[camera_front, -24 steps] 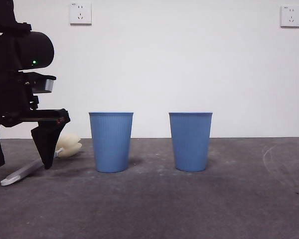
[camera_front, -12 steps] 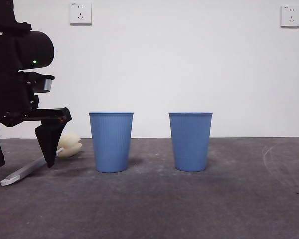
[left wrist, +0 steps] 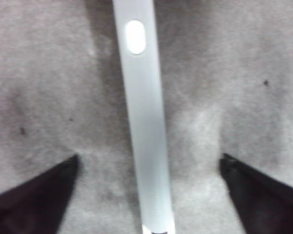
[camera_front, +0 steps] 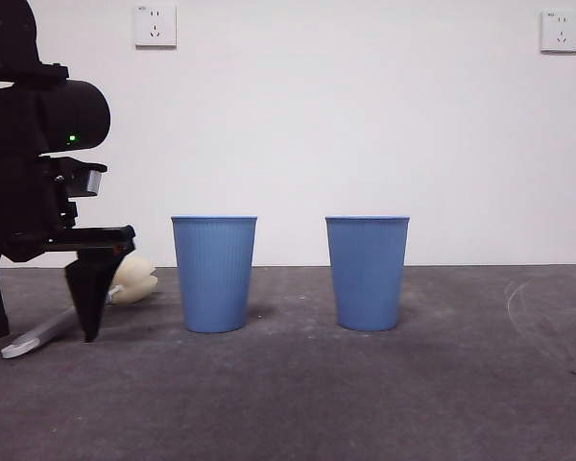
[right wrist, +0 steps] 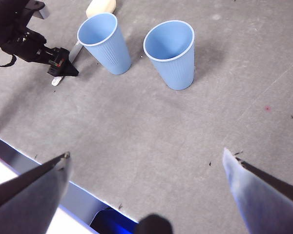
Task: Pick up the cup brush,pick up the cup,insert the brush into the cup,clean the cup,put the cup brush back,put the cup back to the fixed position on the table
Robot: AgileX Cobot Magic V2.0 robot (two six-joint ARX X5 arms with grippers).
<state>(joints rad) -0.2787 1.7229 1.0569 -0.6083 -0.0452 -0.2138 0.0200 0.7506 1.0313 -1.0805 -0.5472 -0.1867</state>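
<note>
The blue cup's opening (right wrist: 169, 41) is wider than the sponge head, so the cup (camera_front: 367, 277) will swallow the whole head when I insert the brush into it.
The cup brush (camera_front: 48, 329) lies on the table (camera_front: 365, 403) at the left, its cream sponge head (camera_front: 134, 280) towards the wall. My left gripper (camera_front: 40, 327) is open and low over the grey handle (left wrist: 144, 122), one jaw on each side, apart from it. Two identical blue cups stand upright: one (camera_front: 214, 274) just right of the brush, the other (camera_front: 368, 272) further right. My right gripper (right wrist: 146, 153) is open and empty, high above the table, looking down on both cups (right wrist: 105, 44) (right wrist: 172, 53), the brush (right wrist: 75, 51) and the left gripper (right wrist: 53, 61).
A white wall with two sockets (camera_front: 155, 26) (camera_front: 560, 31) stands behind the table. The table's near edge (right wrist: 44, 175) shows in the right wrist view. Bare table lies in front of and to the right of the cups.
My left gripper has dropped lower towards the table, its jaws now straddling the brush handle. The brush and both cups have not moved.
</note>
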